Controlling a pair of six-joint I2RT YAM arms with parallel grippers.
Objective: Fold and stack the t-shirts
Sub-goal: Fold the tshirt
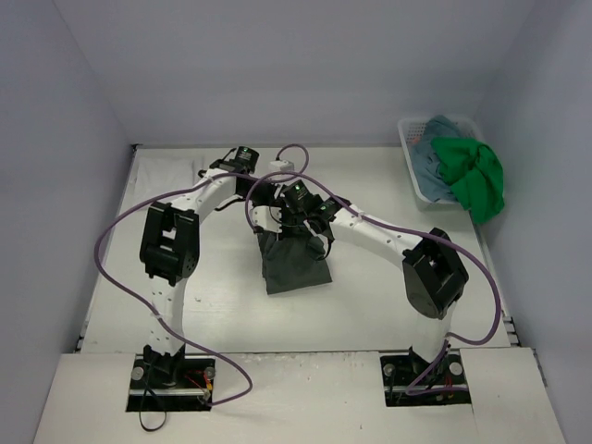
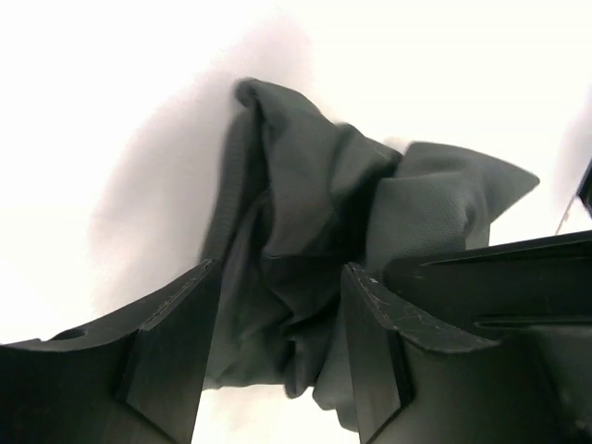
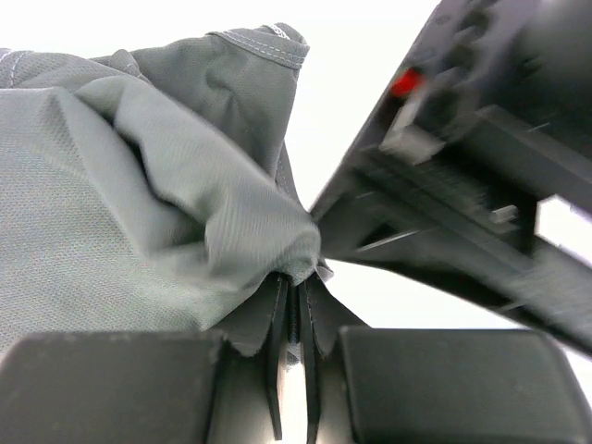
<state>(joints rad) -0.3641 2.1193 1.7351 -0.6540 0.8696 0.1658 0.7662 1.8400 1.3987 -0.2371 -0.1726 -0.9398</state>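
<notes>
My open left gripper is crowding the pinched fold (image 3: pixel 268 236) that my right gripper is holding, so my left gripper should move away while my right gripper sets the fold down (image 1: pixel 265 240).
A dark grey-green t-shirt (image 1: pixel 294 264) lies bunched at the middle of the table, its top edge lifted where both grippers meet. My right gripper (image 3: pixel 296 289) is shut on a pinched fold of this t-shirt (image 3: pixel 139 203). My left gripper (image 2: pixel 277 310) is open just above the crumpled cloth (image 2: pixel 324 213), its fingers (image 2: pixel 176 351) either side of a fold without pressing it. In the top view the left gripper (image 1: pixel 266 202) sits close beside the right gripper (image 1: pixel 307 228). A bright green t-shirt (image 1: pixel 476 176) and a teal-blue t-shirt (image 1: pixel 433 155) lie in the basket.
A white mesh basket (image 1: pixel 410 139) stands at the back right corner, with the green shirt spilling over its right rim. Grey walls close the table on three sides. Purple cables loop from both arms above the table's near half.
</notes>
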